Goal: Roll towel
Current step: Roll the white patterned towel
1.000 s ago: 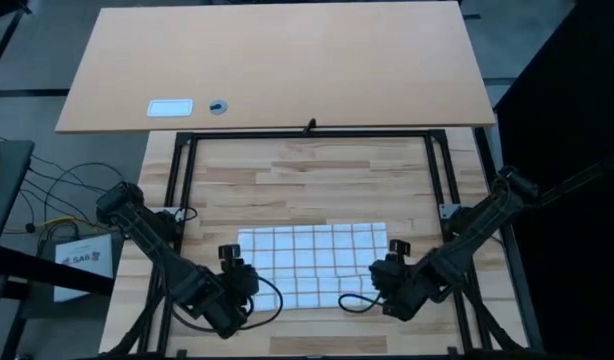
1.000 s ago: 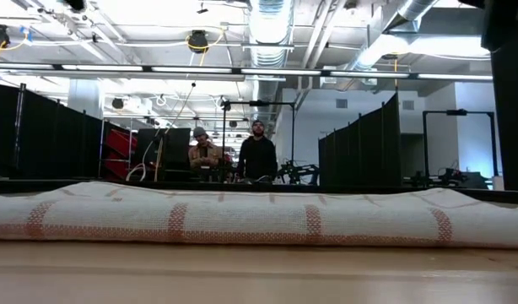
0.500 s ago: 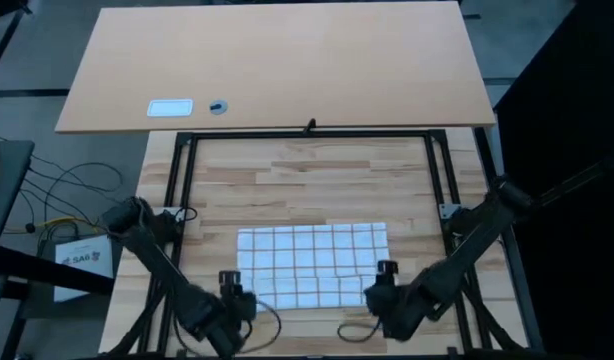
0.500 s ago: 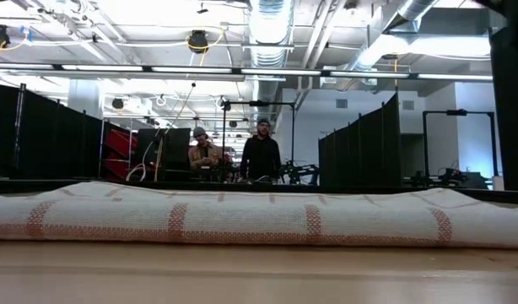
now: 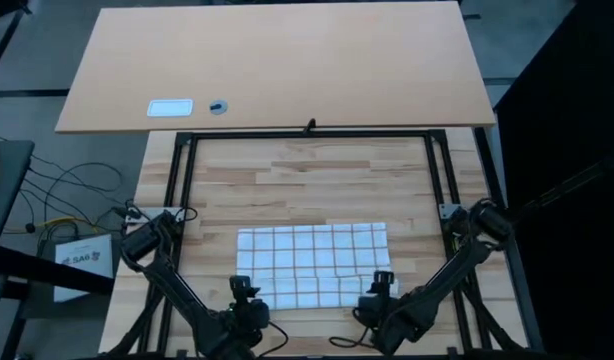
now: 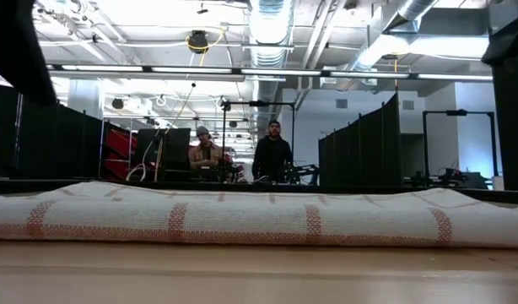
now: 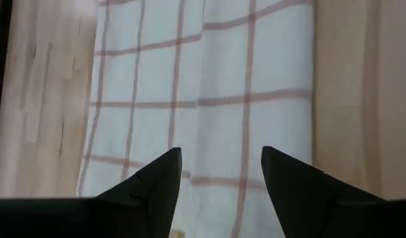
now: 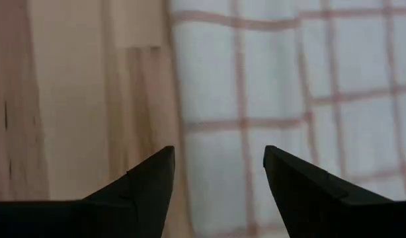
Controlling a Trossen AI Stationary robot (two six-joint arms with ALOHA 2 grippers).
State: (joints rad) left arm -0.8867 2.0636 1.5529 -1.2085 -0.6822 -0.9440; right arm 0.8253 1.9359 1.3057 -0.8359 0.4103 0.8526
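Next, I back off because my left gripper's fingers both sit over the towel's cloth (image 7: pixel 219 158), inside its near edge, then pinch that edge (image 7: pixel 312 142) and pull the towel closer.
The towel (image 5: pixel 312 265), white with thin brown-orange check lines, lies flat on the wooden tabletop, with a second layer's edge showing across it. In the low view the towel (image 6: pixel 259 221) stretches across the whole picture. My left gripper (image 5: pixel 245 296) is open over the towel's near left part; in the left wrist view the gripper (image 7: pixel 221 158) hovers above the cloth (image 7: pixel 209 99). My right gripper (image 5: pixel 381 290) is open over the towel's near right part; in the right wrist view the gripper (image 8: pixel 218 153) stands above the towel's edge (image 8: pixel 183 125). Neither gripper holds anything.
A black metal frame (image 5: pixel 183 180) borders the wooden work area. On the lighter table beyond it lie a small white card (image 5: pixel 170 108) and a small round thing (image 5: pixel 218 106). Two people (image 6: pixel 272 156) show far off in the room behind.
Both grippers have moved toward the table's near edge, from over the towel's middle rows to its near part, as the arms fold back. The towel has stayed where it was.
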